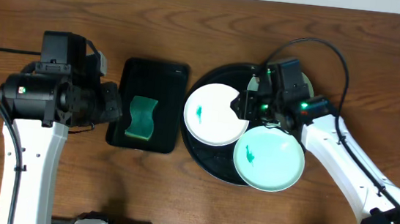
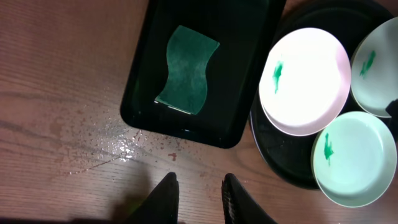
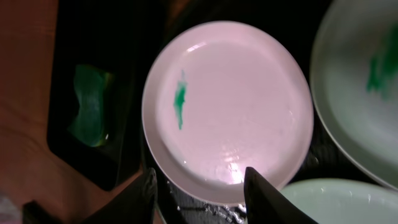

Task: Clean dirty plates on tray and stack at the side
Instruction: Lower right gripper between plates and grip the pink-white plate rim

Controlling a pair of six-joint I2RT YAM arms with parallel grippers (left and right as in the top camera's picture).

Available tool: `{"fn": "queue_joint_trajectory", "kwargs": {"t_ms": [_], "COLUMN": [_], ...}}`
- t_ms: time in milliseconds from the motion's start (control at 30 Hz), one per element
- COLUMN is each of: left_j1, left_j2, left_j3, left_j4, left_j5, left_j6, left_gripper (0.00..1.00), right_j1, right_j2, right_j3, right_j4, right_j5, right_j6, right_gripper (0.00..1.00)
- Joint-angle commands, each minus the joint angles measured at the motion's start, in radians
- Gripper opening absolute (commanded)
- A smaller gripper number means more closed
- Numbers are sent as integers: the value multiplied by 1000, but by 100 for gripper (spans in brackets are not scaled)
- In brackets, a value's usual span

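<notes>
The white plate (image 1: 213,116) is lying unheld on the round tray, so the robot's right gripper should pinch its rim (image 1: 244,126) next to the mint plates before the left gripper takes the sponge.
A white plate (image 1: 214,113) with a teal smear lies on the left of the round black tray (image 1: 206,164). A pale mint plate (image 1: 269,157), also smeared, lies at the tray's front right. A second mint plate (image 2: 376,59) sits at the back, mostly hidden under my right arm in the overhead view. My right gripper (image 3: 199,186) is open, its fingertips straddling the white plate's (image 3: 230,106) near rim; I cannot tell whether they touch it. Over bare wood left of the rectangular tray, my left gripper (image 2: 199,183) is open and holds nothing.
A smaller rectangular black tray (image 1: 153,67) holding a green wavy sponge (image 1: 141,117) stands between the two arms. Water drops speckle the wood (image 2: 112,146) in front of it. My left forearm and wrist extend over the table's left side.
</notes>
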Motion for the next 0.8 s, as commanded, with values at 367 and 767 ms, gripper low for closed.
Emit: {"fn": "queue_joint_trajectory", "kwargs": {"t_ms": [367,767], "left_j1": [-3,-3], "left_j2": [0,0], "left_j3": [-4,-37], "left_j4": [5,23], "left_j5": [-17,-17], "left_j6": [-10,-18], "left_gripper": [26,29], "right_j1": [-6,-2], "right_j2": [-8,58], "right_j3": [1,-13], "right_j4": [2,-20], "right_j5": [208,208], "right_j6": [-293,-190], "right_gripper": [3,20]}}
